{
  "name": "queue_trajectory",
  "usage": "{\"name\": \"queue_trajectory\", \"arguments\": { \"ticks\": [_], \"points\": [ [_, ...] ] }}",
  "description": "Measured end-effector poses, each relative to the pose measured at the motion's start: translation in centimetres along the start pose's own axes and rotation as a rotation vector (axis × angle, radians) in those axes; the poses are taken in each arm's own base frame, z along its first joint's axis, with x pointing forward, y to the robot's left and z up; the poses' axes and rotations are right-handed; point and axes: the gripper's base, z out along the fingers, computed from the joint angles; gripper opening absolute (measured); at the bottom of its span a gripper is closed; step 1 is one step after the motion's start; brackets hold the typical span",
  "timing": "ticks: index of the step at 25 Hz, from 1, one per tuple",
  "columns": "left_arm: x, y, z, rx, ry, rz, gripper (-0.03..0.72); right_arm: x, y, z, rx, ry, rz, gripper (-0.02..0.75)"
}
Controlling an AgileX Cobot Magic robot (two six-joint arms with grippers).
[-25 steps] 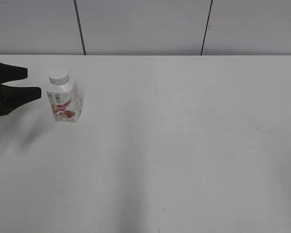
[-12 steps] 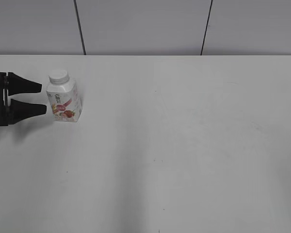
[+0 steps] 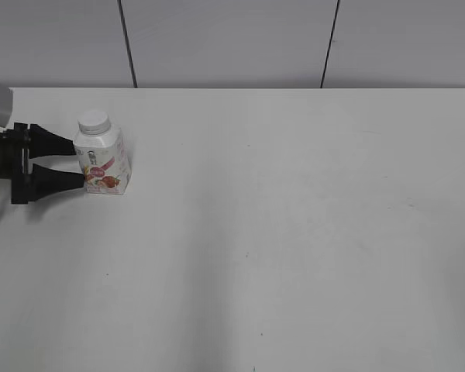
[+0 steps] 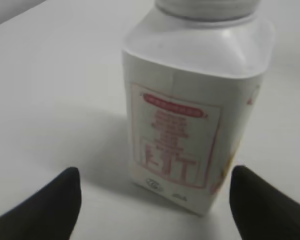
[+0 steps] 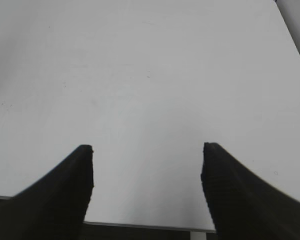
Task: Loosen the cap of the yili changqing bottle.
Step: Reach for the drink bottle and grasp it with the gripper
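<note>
The bottle's body [image 3: 104, 160] has flat, squarish sides [image 3: 102, 172]. So the body should stay facing the same way in my left gripper when I twist the cap.
The yili changqing bottle [image 3: 103, 163] stands upright at the far left of the white table, white and squarish with a pink-red strawberry label. Its white screw cap [image 3: 94, 122] is on the neck. My left gripper [image 3: 77, 161] is open, level with the bottle's body, its two black fingertips just at the bottle's left side, one on each side of it. In the left wrist view the bottle [image 4: 190, 115] fills the frame between the open fingers [image 4: 155, 187]; only the cap's lower edge [image 4: 210, 7] shows. My right gripper [image 5: 147, 152] is open and empty over bare table.
The white table [image 3: 294, 232] stretches to the right of the bottle. A grey panelled wall [image 3: 232, 39] runs along its back edge. The right wrist view shows the table's near edge [image 5: 140, 226] below the fingers.
My left gripper has moved right, from well left of the bottle to having its open fingertips at the bottle's sides. The bottle has not moved.
</note>
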Motion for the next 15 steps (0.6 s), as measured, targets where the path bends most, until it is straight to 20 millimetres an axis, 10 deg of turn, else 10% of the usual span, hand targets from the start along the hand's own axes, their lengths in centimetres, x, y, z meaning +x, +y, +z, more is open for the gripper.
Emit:
{"name": "queue_trajectory", "arguments": {
  "ticks": [15],
  "points": [
    [-0.3,0.6,4.7,0.102,0.001,0.065,0.550,0.0,0.0,0.0,0.000,0.000,0.000,0.534]
  ]
}}
